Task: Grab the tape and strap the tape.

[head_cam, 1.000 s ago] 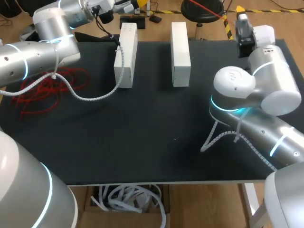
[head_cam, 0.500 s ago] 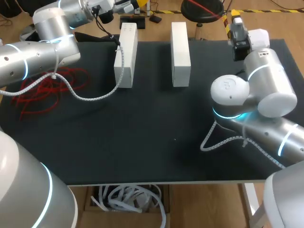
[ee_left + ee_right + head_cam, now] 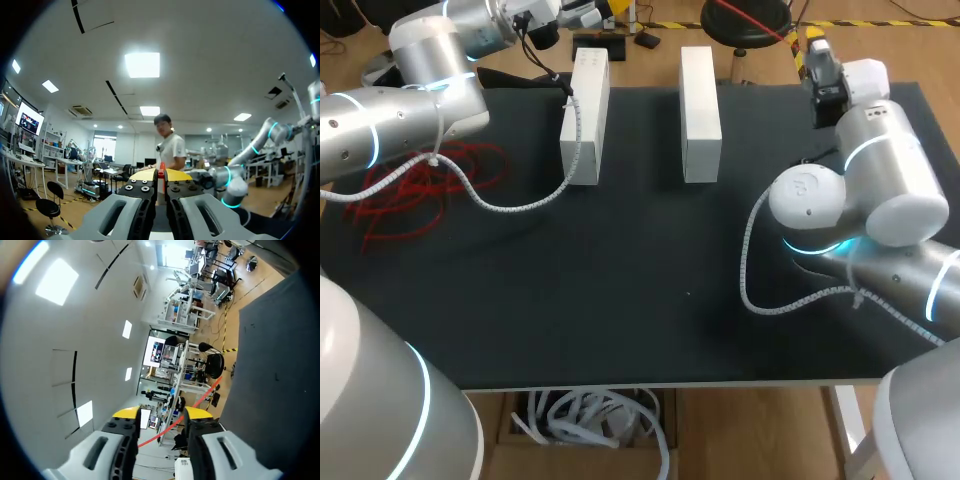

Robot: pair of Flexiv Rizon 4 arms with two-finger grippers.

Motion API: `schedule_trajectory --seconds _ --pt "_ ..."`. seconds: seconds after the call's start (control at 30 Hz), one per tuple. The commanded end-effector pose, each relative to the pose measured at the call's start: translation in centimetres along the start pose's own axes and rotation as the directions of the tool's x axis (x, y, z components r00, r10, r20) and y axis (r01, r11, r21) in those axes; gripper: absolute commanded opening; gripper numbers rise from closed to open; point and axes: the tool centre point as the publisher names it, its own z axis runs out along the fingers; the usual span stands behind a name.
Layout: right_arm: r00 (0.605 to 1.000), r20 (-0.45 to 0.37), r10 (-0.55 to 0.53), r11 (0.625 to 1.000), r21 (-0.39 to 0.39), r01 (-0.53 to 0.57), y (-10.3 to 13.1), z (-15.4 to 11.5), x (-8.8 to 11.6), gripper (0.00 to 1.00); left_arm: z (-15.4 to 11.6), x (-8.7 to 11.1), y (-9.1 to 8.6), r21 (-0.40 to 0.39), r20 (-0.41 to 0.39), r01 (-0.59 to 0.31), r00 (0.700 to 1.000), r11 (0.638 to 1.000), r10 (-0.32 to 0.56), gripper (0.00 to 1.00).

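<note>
The red tape's end (image 3: 215,384) juts straight past my fingers, so I expect the tape (image 3: 762,21) to bow into a loop when I carry it toward my left gripper.
The red tape lies in a loose tangle (image 3: 420,185) on the black table (image 3: 620,300) at the left. A taut stretch of it (image 3: 750,20) runs past the far edge toward my right gripper (image 3: 817,42). In the right wrist view the tape (image 3: 170,426) passes between the yellow-tipped fingers of my right gripper (image 3: 161,415), which stand apart, open. My left gripper (image 3: 605,10) is beyond the far edge, behind the left white block. In its wrist view my left gripper (image 3: 161,176) is shut on a thin red piece of tape (image 3: 161,171).
Two white blocks (image 3: 585,115) (image 3: 700,110) stand upright side by side at the back middle of the table. White spiral cable sleeves hang from both arms, one looping over the mat by the right arm (image 3: 750,270). My right elbow (image 3: 840,200) hovers over the right side.
My right arm has shifted; its gripper moved slightly toward the near left, and its cable sleeve swung up into a taller loop. The left arm has stayed put.
</note>
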Motion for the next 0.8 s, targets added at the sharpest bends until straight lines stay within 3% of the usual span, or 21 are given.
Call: schedule_trajectory --seconds 0.03,0.07,0.13,0.8 --pt "1.000 0.007 -0.003 1.000 -0.005 0.003 -0.08 0.16 0.11 0.74 0.04 0.07 0.04 0.001 0.002 -0.001 1.000 1.000 0.001 0.00" --pt "1.000 0.008 -0.005 1.000 -0.002 0.005 -0.04 0.21 0.04 0.78 0.04 0.07 0.04 0.001 0.002 -0.001 1.000 1.000 0.001 0.00" --pt "1.000 0.009 -0.007 1.000 0.000 0.007 -0.05 0.25 -0.03 0.99 0.04 0.07 0.04 0.001 0.002 -0.001 1.000 1.000 0.001 0.00" --pt "1.000 0.012 -0.001 1.000 -0.003 0.001 -0.02 1.10 -0.54 1.00 0.04 0.07 0.04 0.001 0.002 -0.001 1.000 1.000 0.001 0.00"
